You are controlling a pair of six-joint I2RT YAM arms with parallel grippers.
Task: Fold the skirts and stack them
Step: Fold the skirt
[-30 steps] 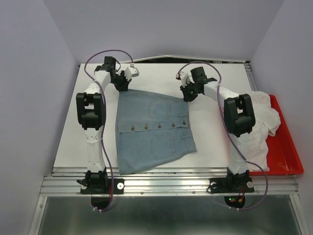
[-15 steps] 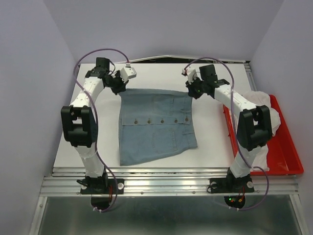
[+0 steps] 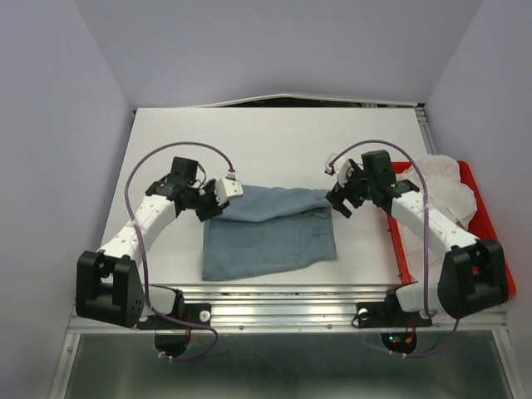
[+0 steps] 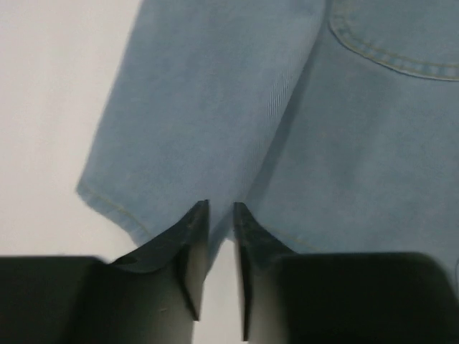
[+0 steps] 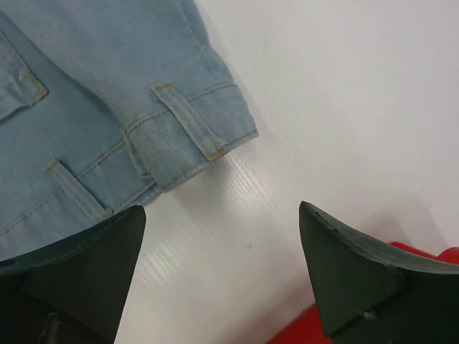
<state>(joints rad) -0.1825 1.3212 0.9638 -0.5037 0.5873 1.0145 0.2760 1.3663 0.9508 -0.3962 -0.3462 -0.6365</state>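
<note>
My right gripper is open past the skirt's waistband corner (image 5: 252,135), so it needs to move in and pinch the fold's edge (image 5: 171,179) next to the belt loop before both grippers lift.
The light-blue denim skirt (image 3: 266,237) lies on the white table (image 3: 249,141), its far part folded over toward me into a band along the top. My left gripper (image 3: 214,202) sits at the fold's left end. In the left wrist view its jaws (image 4: 220,211) stand a narrow gap apart above the skirt (image 4: 287,107) hem, with nothing pinched between them. My right gripper (image 3: 339,202) is at the fold's right end. Its jaws (image 5: 221,211) are wide open over bare table, just beside the skirt's (image 5: 107,86) waistband corner and belt loop.
A red tray (image 3: 490,249) lies at the table's right edge with a crumpled white cloth (image 3: 445,187) in it, close behind my right arm. The tray's red rim (image 5: 287,333) shows under the right fingers. Side walls close in the table on both sides.
Both arms drew the skirt's far edge toward the near side, folding it over. Both grippers then opened and let go of the cloth, the right one wide, the left one slightly.
</note>
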